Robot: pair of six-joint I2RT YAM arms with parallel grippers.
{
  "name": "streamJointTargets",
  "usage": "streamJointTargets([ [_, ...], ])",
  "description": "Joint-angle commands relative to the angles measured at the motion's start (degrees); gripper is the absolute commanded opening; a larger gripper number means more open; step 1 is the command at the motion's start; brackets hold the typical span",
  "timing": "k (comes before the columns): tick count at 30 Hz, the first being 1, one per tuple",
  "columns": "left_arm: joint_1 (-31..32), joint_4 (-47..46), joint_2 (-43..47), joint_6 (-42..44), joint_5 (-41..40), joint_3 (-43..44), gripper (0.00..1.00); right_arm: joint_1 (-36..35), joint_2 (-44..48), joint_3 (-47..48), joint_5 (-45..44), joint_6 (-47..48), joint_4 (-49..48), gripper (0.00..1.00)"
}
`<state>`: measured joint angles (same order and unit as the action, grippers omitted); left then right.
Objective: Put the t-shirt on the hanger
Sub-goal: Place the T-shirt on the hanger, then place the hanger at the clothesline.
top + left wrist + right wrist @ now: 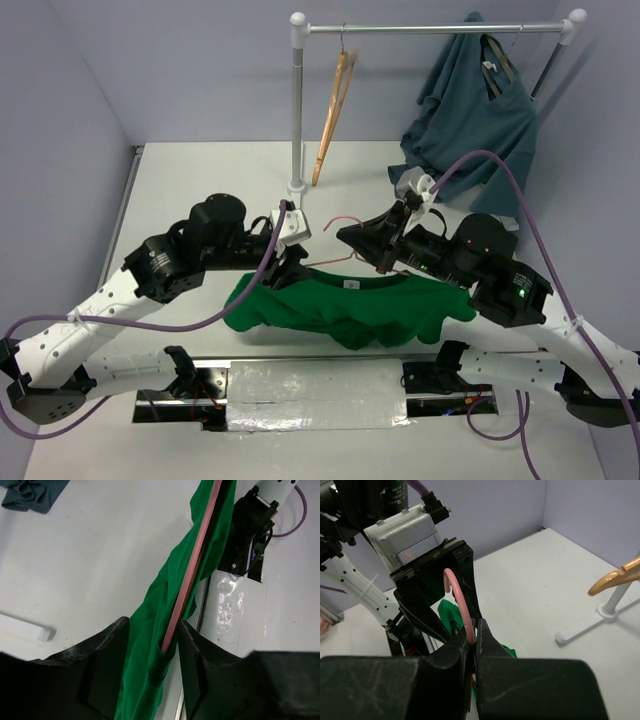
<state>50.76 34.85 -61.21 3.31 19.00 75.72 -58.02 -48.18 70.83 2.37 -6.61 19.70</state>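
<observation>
My right gripper is pinching only the hanger's wire (pixel 469 630) below the hanger's hook. It should move to the opposite shoulder (pixel 406 274) of the t-shirt while my left gripper pinches one shoulder of the t-shirt.
The bright green t-shirt (pixel 340 305) hangs draped over the pink wire hanger, whose hook (pixel 345 220) sticks up above the neck label. My right gripper (pixel 385 262) is shut on the hanger just below the hook (pixel 457 595) and holds it above the table; the jaws pinch the wire (pixel 476 637). My left gripper (pixel 290 265) is at the shirt's left shoulder. In the left wrist view its jaws stand apart around the green cloth (pixel 150 615) and the hanger's pink arm (pixel 195 565), whose end is tucked inside the cloth.
A white garment rail (pixel 297 100) stands at the back with a tan wooden hanger (pixel 335 110) and a dark teal shirt (pixel 470 120). The rail's left foot (pixel 600 617) lies to the left of my right gripper, further back. A silver taped plate (pixel 310 395) lies at the near edge.
</observation>
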Motion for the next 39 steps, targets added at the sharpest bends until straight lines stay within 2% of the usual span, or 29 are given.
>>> streamJointTargets([
  [1, 0.0, -2.3, 1.4, 2.0, 2.4, 0.3, 0.55, -0.3, 1.3, 1.0, 0.7, -0.9, -6.3, 0.0],
  [2, 0.0, -1.9, 1.3, 2.0, 2.4, 0.4, 0.44, -0.3, 1.1, 1.0, 0.6, -0.9, -6.2, 0.0],
  [3, 0.0, -1.9, 1.3, 2.2, 2.4, 0.3, 0.44, -0.3, 1.1, 1.0, 0.6, -0.9, -6.1, 0.0],
  [4, 0.0, -1.7, 1.3, 2.3, 2.8, 0.3, 0.14, -0.3, 1.0, 0.9, 0.6, -0.9, -6.1, 0.0],
  [5, 0.0, -1.8, 1.2, 2.3, 2.8, 0.2, 0.04, -0.3, 1.0, 0.6, 1.0, -1.0, -6.3, 0.0],
  [6, 0.0, -2.3, 1.5, 2.1, 2.8, -0.1, 0.0, -0.3, 1.0, 0.5, 1.1, -1.1, -6.3, 0.0],
  [10, 0.0, -4.8, 3.5, 3.1, 4.5, -2.0, 0.0, -0.3, 0.8, 0.2, 1.7, -0.3, -3.5, 0.01],
  [11, -0.1, -4.7, 3.7, 4.6, 5.6, -2.2, 0.0, -0.3, 0.9, 0.2, 1.8, 0.7, -2.6, 0.04],
  [12, -0.2, -5.5, 4.8, 5.2, 6.4, -2.5, 0.0, -0.3, 1.2, 0.1, 2.3, 1.5, -1.7, 0.18],
  [14, -0.3, -5.8, 6.3, 6.6, 9.5, -2.9, 0.0, -0.3, 1.6, 0.2, 2.1, 3.5, 0.9, 0.38],
  [15, -0.5, -5.4, 6.6, 6.9, 10.2, -2.8, 0.0, -0.3, 1.9, 0.5, 1.8, 4.4, 1.8, 0.55],
  [17, -0.6, -4.4, 7.2, 7.1, 11.1, -2.3, 0.0, -0.3, 2.4, 2.5, 2.3, 6.1, 6.1, 0.63],
  [19, -0.6, -2.2, 8.4, 7.5, 11.6, -2.0, 0.0, -0.3, 2.9, 4.4, 2.3, 8.5, 10.5, 0.76],
  [23, -0.7, -0.2, 12.0, 7.8, 12.2, -1.9, 0.0, -0.3, 3.7, 8.3, 0.9, 11.8, 14.7, 0.77],
  [28, -0.7, 3.5, 14.2, 8.4, 13.2, -0.8, 0.0, -0.3, 3.4, 10.4, 7.7, 17.1, 20.6, 0.76],
  [32, -0.7, 4.7, 16.5, 8.6, 12.1, -1.5, 0.0, -0.4, 5.3, 9.9, 14.1, 21.1, 23.7, 0.75],
  [39, -0.7, 5.7, 18.3, 9.2, 10.7, -2.1, 0.0, -1.5, 9.5, 5.6, 15.6, 21.2, 24.9, 0.74],
])
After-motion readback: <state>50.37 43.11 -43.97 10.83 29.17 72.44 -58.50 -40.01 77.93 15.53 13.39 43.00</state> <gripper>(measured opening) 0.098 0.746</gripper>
